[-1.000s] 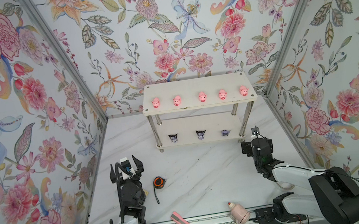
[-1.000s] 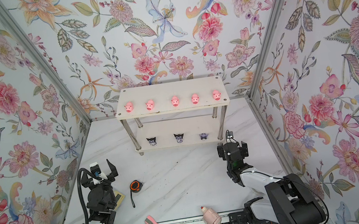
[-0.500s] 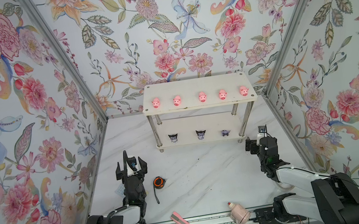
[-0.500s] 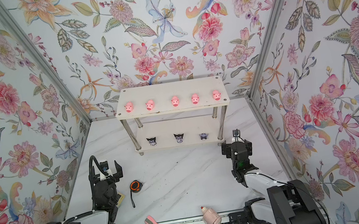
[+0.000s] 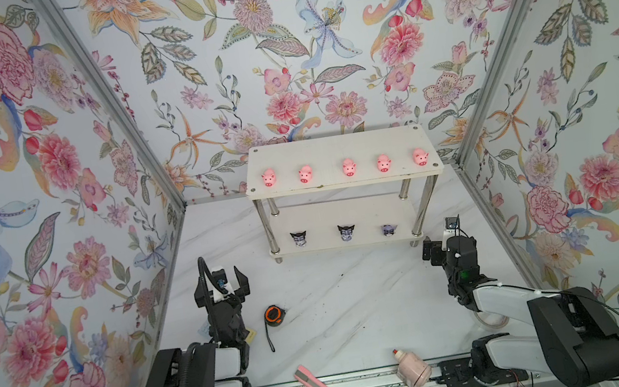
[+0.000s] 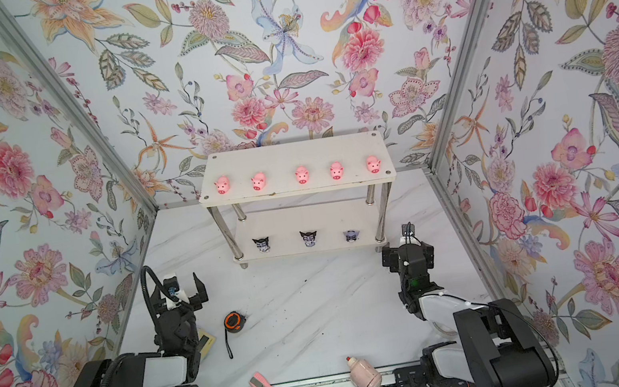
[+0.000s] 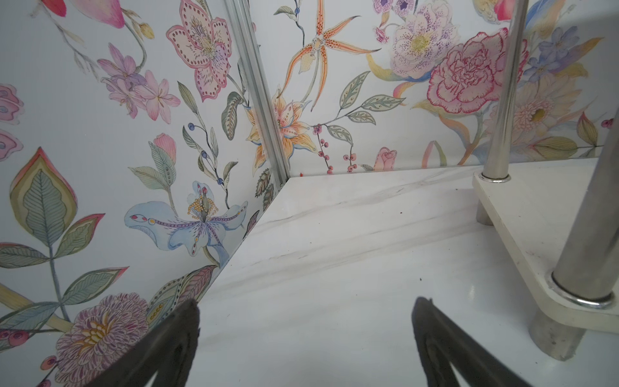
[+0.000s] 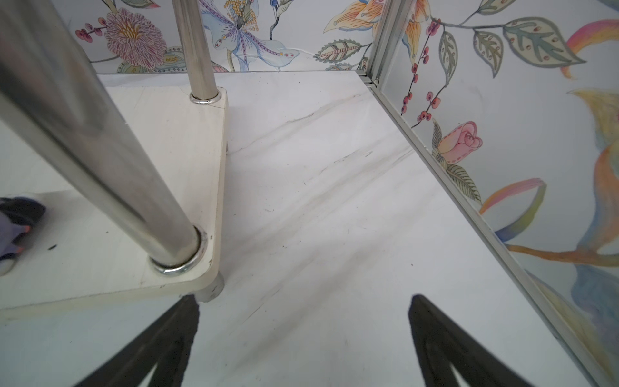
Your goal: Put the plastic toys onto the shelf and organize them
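A pink pig toy [image 6: 258,180] in the row on the top board is turned crooked, so the robot's left gripper should stay back while its right gripper straightens that pig toy [image 5: 305,173].
The white two-tier shelf [image 5: 338,147] [image 6: 292,151] stands at the back wall in both top views. Several pink pig toys [image 5: 348,167] stand in a row on its top board. Three purple-white horned figurines [image 5: 346,232] line the lower board. My left gripper [image 5: 221,286] [image 7: 306,305] is open over bare tabletop, near the shelf's front left leg [image 7: 582,254]. My right gripper [image 5: 441,241] [image 8: 303,300] is open beside the front right leg [image 8: 100,160]. One horned figurine [image 8: 13,228] shows at the edge of the right wrist view.
A black-orange tape measure [image 5: 274,313] lies right of the left arm. A pink box cutter [image 5: 318,386] and a pale pink bottle [image 5: 411,368] lie at the front rail. Flowered walls close in the left, right and back sides.
Both arms have kept their grippers near the same spots. The right gripper has shifted a little toward the right wall. Both grippers stayed open and the toys have not moved.
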Controlling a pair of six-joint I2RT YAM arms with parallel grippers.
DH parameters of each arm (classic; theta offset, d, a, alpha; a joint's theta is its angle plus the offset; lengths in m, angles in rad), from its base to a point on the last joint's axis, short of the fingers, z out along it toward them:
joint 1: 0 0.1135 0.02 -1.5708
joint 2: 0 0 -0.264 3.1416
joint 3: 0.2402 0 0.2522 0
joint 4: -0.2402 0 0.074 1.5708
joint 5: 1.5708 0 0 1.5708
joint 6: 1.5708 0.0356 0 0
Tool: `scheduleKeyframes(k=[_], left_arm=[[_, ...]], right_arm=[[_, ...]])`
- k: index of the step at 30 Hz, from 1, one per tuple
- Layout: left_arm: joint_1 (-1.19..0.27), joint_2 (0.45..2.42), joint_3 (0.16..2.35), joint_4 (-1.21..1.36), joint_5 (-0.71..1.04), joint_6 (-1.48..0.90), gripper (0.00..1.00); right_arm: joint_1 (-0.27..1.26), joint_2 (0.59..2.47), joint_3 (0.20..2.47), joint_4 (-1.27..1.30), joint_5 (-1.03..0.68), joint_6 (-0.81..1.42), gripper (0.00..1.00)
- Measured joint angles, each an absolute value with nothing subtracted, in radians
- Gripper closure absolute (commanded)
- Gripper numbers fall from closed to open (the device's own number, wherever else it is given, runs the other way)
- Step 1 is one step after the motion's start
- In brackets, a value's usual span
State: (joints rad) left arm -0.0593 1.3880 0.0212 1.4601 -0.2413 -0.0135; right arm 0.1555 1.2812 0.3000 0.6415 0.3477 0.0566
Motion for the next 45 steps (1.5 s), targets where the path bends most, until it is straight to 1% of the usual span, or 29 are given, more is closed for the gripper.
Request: scheduleKeyframes(k=[3, 5, 16, 18, 21, 23, 26, 28, 31, 33, 35, 38, 39, 41, 43, 45], left_arm=[[-0.058, 1.531, 0.017, 1.496, -0.234, -0.028, 0.01], [-0.057, 1.594, 0.017, 1.496, -0.213, -0.027, 0.01], [-0.057, 1.606, 0.017, 1.504, -0.187, -0.027, 0.0], [-0.06, 1.552, 0.009, 1.5, -0.197, -0.027, 0.01], [-0.072, 1.321, 0.013, 1.449, -0.292, -0.055, 0.01], [-0.074, 1.108, 0.071, 1.253, -0.401, -0.142, 0.01], [-0.074, 0.9, 0.221, 0.939, -0.524, -0.276, 0.01], [-0.075, 0.802, 0.239, 0.87, -0.567, -0.327, 0.01], [-0.075, 0.683, 0.167, 0.814, -0.589, -0.377, 0.01], [-0.075, 0.682, 0.156, 0.746, -0.587, -0.398, 0.01], [-0.075, 0.717, 0.157, 0.694, -0.573, -0.413, 0.01], [-0.075, 0.765, 0.159, 0.643, -0.507, -0.432, 0.12], [-0.075, 0.771, 0.163, 0.63, -0.48, -0.436, 0.15], [-0.075, 0.773, 0.18, 0.604, -0.417, -0.45, 0.17], [-0.075, 0.772, 0.221, 0.575, -0.347, -0.46, 0.18], [-0.075, 0.766, 0.263, 0.551, -0.289, -0.461, 0.19]], right_arm=[[0.155, 1.288, 0.307, 0.647, 0.345, 0.057, 0.01], [0.155, 1.287, 0.307, 0.657, 0.344, 0.057, 0.01], [0.139, 1.272, 0.286, 0.746, 0.324, 0.057, 0.01], [0.161, 1.216, 0.243, 0.749, 0.35, 0.057, 0.01], [0.236, 1.029, 0.16, 0.706, 0.393, 0.044, 0.01], [0.274, 0.875, 0.152, 0.616, 0.39, 0.03, 0.01], [0.282, 0.686, 0.204, 0.451, 0.393, 0.1, 0.01], [0.27, 0.617, 0.256, 0.352, 0.363, 0.138, 0.01], [0.297, 0.577, 0.352, 0.208, 0.347, 0.176, 0.01], [0.35, 0.588, 0.425, 0.117, 0.349, 0.19, 0.01], [0.432, 0.639, 0.529, 0.014, 0.37, 0.2, 0.01], [0.585, 0.749, 0.691, -0.075, 0.439, 0.193, 0.0], [0.632, 0.779, 0.725, -0.086, 0.457, 0.186, 0.02], [0.725, 0.84, 0.793, -0.107, 0.49, 0.166, 0.13], [0.785, 0.915, 0.879, -0.129, 0.496, 0.142, 0.28], [0.81, 0.997, 0.972, -0.139, 0.49, 0.128, 0.44]])
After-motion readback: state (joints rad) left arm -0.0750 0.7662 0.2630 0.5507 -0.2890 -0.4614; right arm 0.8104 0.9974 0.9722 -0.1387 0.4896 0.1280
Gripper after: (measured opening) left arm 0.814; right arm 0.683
